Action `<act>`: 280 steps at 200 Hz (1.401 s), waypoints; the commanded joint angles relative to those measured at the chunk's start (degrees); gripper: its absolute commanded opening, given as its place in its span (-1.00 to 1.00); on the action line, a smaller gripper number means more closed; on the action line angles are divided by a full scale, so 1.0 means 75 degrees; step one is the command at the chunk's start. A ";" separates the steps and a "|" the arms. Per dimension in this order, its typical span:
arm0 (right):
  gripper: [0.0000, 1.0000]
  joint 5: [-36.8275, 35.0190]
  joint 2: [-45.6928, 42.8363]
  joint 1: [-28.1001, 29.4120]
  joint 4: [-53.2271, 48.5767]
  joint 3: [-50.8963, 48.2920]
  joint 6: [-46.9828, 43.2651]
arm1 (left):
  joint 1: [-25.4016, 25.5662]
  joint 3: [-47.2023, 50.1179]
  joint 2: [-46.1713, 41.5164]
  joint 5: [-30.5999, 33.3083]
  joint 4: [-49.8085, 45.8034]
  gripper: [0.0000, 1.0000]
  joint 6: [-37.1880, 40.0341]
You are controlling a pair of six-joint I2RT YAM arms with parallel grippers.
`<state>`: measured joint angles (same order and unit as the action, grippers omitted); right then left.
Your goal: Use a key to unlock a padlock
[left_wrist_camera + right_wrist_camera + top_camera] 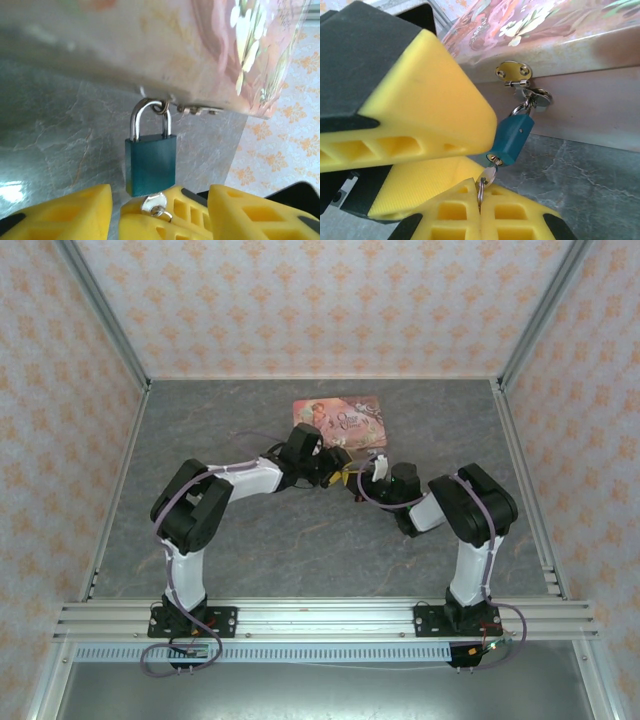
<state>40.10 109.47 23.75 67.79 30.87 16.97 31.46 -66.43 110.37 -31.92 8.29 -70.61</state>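
Observation:
My left gripper should turn and grip the padlock's body across its thickness (513,136) before my right gripper turns the key, because the teal padlock's broad side (151,164) faces my open left gripper.
The teal padlock (150,165) hangs by its silver shackle from the hasp on the pink illustrated box (210,45). A small silver key (488,178) sits in the keyhole at the padlock's (512,140) lower end. My right gripper (481,200) is shut on the key's ring and head. My left gripper (160,190) is open, with its yellow fingers (55,215) on either side of the lock's bottom and gaps showing. In the top view both grippers meet just in front of the box (340,420), the left gripper (335,468) beside the right gripper (362,478).
The box lies toward the back of the grey marbled table (300,540). Patterned walls (60,420) close in three sides. An aluminium rail (320,618) carries the arm bases at the near edge.

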 commanded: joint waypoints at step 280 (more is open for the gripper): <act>-1.00 0.0169 0.0270 0.0050 0.0769 0.0105 0.2004 | 0.0375 0.1919 0.0729 0.2132 0.5550 -0.51 -0.3077</act>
<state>40.32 110.52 23.75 70.52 30.74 31.42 34.15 -50.63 114.78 -17.45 49.67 -94.45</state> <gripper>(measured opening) 0.040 0.263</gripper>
